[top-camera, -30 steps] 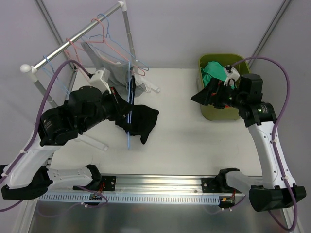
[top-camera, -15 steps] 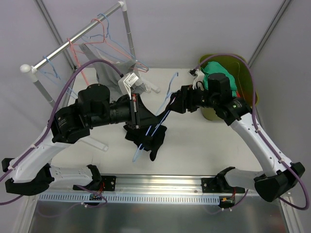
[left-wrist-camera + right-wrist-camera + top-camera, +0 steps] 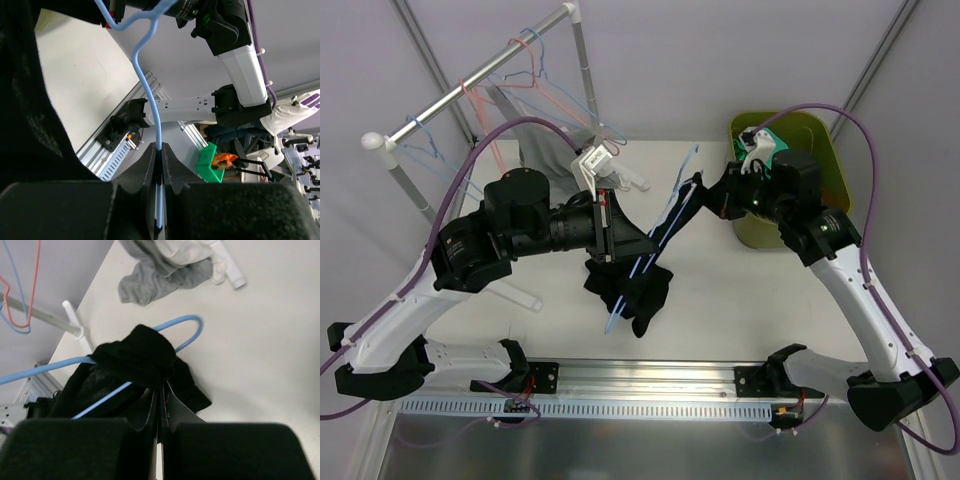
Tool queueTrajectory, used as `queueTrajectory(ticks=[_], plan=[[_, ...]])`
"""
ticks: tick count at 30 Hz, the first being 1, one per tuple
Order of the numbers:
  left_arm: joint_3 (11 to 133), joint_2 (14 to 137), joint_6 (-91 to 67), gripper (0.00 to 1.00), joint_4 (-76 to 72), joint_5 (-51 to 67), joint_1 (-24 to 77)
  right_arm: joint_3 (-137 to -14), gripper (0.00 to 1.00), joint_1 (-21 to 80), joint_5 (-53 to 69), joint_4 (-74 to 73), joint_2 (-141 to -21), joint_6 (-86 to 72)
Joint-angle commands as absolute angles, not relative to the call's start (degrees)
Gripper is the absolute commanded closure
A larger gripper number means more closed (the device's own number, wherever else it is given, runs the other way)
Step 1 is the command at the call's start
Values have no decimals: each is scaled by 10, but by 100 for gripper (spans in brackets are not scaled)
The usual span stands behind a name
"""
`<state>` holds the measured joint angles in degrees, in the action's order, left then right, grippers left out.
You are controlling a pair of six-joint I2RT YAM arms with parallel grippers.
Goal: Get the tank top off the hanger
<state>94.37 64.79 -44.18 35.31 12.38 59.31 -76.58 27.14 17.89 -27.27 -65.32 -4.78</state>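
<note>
The hanger's curved end (image 3: 199, 325) sticks through the tank top's strap. My left gripper should pull the hanger outward and up while my right gripper holds the strap (image 3: 137, 351).
A black tank top (image 3: 632, 287) hangs from a light-blue hanger (image 3: 660, 232) held slanted above the middle of the table. My left gripper (image 3: 618, 236) is shut on the hanger's wire (image 3: 159, 131), and black cloth (image 3: 25, 105) fills the left of the left wrist view. My right gripper (image 3: 700, 188) comes in from the right and is shut on a bunched strap of the tank top (image 3: 137, 357), where it wraps the hanger's curved end (image 3: 194, 324). The fingertips (image 3: 161, 386) are pressed together with black fabric pinched between them.
A clothes rack (image 3: 470, 82) with red and blue hangers stands at the back left, with a grey garment (image 3: 545, 150) draped below it. A green bin (image 3: 820, 150) holding green cloth (image 3: 775, 152) sits at the back right, behind the right arm.
The right arm swung left from the bin to the hanger and its jaws closed on the tank top's strap. The left arm carried the hanger toward the table's middle and tilted it.
</note>
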Motion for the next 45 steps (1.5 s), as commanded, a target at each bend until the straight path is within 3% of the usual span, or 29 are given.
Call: queueTrajectory(ticks=[1, 14, 21, 26, 30, 36, 37, 39, 42, 45], plan=[[925, 628, -446, 100, 317, 113, 599, -774, 100, 233, 150, -272, -638, -33], [1006, 696, -425, 100, 316, 193, 599, -878, 100, 110, 131, -363, -765, -9], [1184, 756, -298, 100, 310, 76, 599, -848, 100, 102, 250, -371, -709, -34], [1295, 849, -205, 100, 284, 68, 599, -858, 100, 98, 385, -365, -695, -85], [1238, 867, -52, 100, 144, 25, 603, -813, 100, 118, 485, -306, -679, -151], [1145, 903, 172, 100, -130, -143, 610, -755, 95, 133, 467, -329, -608, -143], [1130, 905, 196, 100, -167, -162, 611, -751, 93, 136, 460, -364, -602, -133], [1123, 912, 247, 100, -234, -187, 612, -738, 78, 144, 419, -403, -584, -92], [1121, 929, 315, 100, -263, -220, 611, -704, 68, 160, 389, -439, -565, -76], [1040, 922, 382, 100, -400, -240, 612, -679, 67, 174, 367, -439, -557, -76]])
